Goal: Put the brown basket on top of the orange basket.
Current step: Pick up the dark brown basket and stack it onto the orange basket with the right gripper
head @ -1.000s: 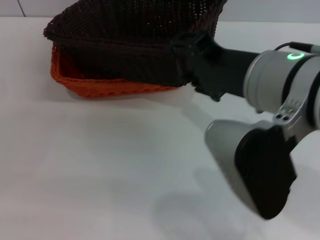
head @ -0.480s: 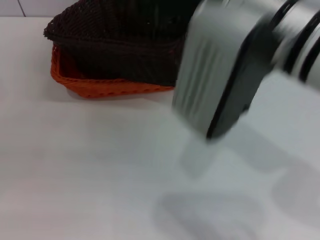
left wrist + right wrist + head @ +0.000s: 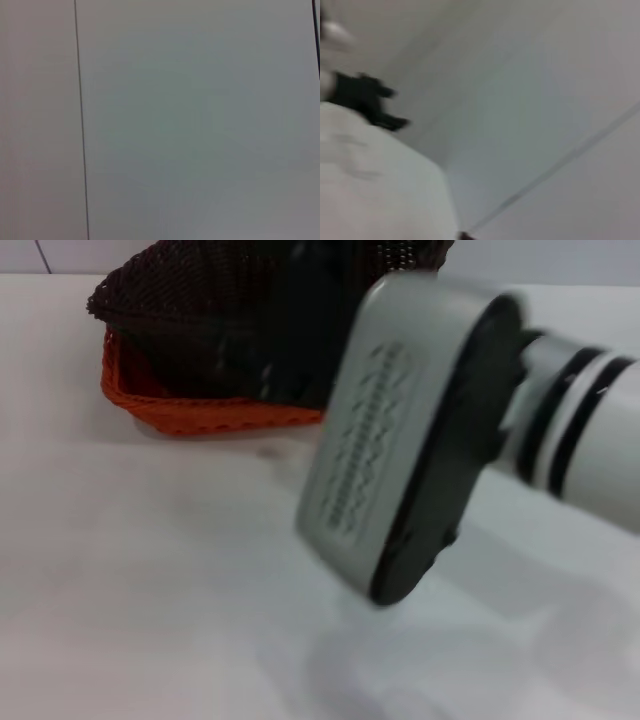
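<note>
The brown basket's corner (image 3: 99,304) sticks out past the orange basket's rim, so the robot's right gripper should go back to the brown basket and settle it inside the orange one.
The brown basket (image 3: 215,315) rests tilted in the orange basket (image 3: 190,415) at the far left of the white table in the head view. Only the orange basket's near rim and left corner show beneath it. My right arm (image 3: 420,430) sweeps across the middle of the view, blurred. Its grey and black link covers the baskets' right end. The right gripper itself is a black blur just left of that link. The left arm and its gripper are out of the head view. The left wrist view holds only a plain pale wall.
The white table (image 3: 150,590) spreads in front of the baskets. The right wrist view faces pale wall panels, with a blurred dark shape (image 3: 367,100) and a white mass (image 3: 375,190) at one side.
My right arm has left the brown basket's rim and swung up and to the left across the view. The baskets have stayed where they were.
</note>
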{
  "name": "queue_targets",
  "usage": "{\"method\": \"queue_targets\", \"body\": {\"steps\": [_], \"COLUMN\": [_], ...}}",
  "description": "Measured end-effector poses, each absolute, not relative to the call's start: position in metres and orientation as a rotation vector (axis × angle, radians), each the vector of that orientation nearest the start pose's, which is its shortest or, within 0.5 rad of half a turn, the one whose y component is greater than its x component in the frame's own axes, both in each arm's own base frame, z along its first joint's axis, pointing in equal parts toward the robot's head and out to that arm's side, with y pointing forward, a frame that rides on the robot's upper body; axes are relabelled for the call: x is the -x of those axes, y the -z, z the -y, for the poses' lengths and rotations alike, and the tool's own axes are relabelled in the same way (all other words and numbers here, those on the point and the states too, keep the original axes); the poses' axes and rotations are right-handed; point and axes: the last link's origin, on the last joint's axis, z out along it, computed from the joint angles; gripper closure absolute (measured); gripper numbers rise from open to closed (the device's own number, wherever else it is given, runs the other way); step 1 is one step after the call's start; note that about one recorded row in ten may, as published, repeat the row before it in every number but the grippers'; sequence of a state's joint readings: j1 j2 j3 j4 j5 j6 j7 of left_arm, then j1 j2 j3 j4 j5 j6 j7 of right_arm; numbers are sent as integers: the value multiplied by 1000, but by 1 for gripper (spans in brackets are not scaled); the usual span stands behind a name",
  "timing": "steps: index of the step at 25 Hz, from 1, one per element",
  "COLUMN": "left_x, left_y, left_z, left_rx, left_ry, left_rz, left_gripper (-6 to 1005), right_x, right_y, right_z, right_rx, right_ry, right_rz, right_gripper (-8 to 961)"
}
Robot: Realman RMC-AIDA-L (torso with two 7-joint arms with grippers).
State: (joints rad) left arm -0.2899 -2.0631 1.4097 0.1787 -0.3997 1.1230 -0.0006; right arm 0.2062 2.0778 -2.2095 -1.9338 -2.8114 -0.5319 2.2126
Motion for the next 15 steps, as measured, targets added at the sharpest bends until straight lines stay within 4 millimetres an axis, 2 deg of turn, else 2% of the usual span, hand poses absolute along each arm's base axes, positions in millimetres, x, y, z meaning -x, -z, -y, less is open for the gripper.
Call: {"method": "queue_targets", "body": {"steps": [5,9,15], "left_x": [415,416,421], "left_y": [-72,-73,-74], "left_z": [-287,-285,-277], "left_rx": [1133,1126,1113], "left_ry": [424,420,406], "left_rz": [584,587,597], "left_gripper": [157,157,157], "right_x": [-19,-23,-28], "right_y": [70,64,45], "right_z": [-265,-278,-302], "right_rx": [2341,2347,2262], "right_ry": [-136,-80,1], "right_rz": [723,692,660], "right_gripper": [335,336,336]}}
